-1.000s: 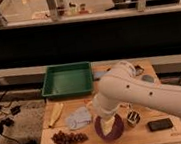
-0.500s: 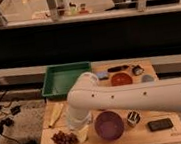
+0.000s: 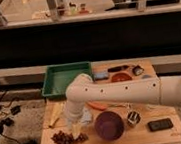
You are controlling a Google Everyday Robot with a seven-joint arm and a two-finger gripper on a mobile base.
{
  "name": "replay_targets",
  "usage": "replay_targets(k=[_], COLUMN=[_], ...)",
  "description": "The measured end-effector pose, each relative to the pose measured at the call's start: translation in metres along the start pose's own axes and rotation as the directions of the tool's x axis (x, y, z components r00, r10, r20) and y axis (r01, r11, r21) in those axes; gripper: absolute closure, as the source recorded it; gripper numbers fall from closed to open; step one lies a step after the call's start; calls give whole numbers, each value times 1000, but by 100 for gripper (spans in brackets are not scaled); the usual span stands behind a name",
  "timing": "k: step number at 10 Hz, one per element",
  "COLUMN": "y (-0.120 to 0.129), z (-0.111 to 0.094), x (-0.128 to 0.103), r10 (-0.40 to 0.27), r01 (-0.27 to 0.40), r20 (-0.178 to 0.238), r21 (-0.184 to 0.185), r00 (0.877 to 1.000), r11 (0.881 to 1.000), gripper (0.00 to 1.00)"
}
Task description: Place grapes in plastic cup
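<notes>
The whole bunch (image 3: 67,139) will come up together and hang under my gripper when I lift, because the grapes lie packed close in one continuous cluster (image 3: 61,138).
The grapes (image 3: 63,139), a small dark reddish bunch, lie on the wooden table (image 3: 143,137) near its front left corner. My white arm reaches in from the right, bends over the table and drops toward them. The gripper (image 3: 76,131) hangs at the bunch's right edge, just above the tabletop, open with nothing in it. A pale bluish object (image 3: 86,116) lies right behind the forearm. It is a folded cloth, and the arm hides part of it.
A purple bowl (image 3: 109,125) sits just right of the gripper. A small metal can (image 3: 133,118) and a flat black device (image 3: 159,125) lie further right. A green tray (image 3: 67,78) fills the back left. A yellow item (image 3: 55,117) lies at the left edge.
The arm swung left from over the purple bowl, uncovering it, and lowered the gripper down beside the grapes. The objects on the table stayed put.
</notes>
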Motion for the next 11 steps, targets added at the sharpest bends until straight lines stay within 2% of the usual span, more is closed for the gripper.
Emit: replay_targets(k=[1,8,11], y=[-1,0,2], z=[2,3,23], x=[5,4,-8], r10=[18,11,-28], r01=[-18,-11,29], r20=[16,14,24], r21=[-4,-6,-33], r00=[1000,1000,999], r11=[1000,1000,999], gripper=[20,20,20])
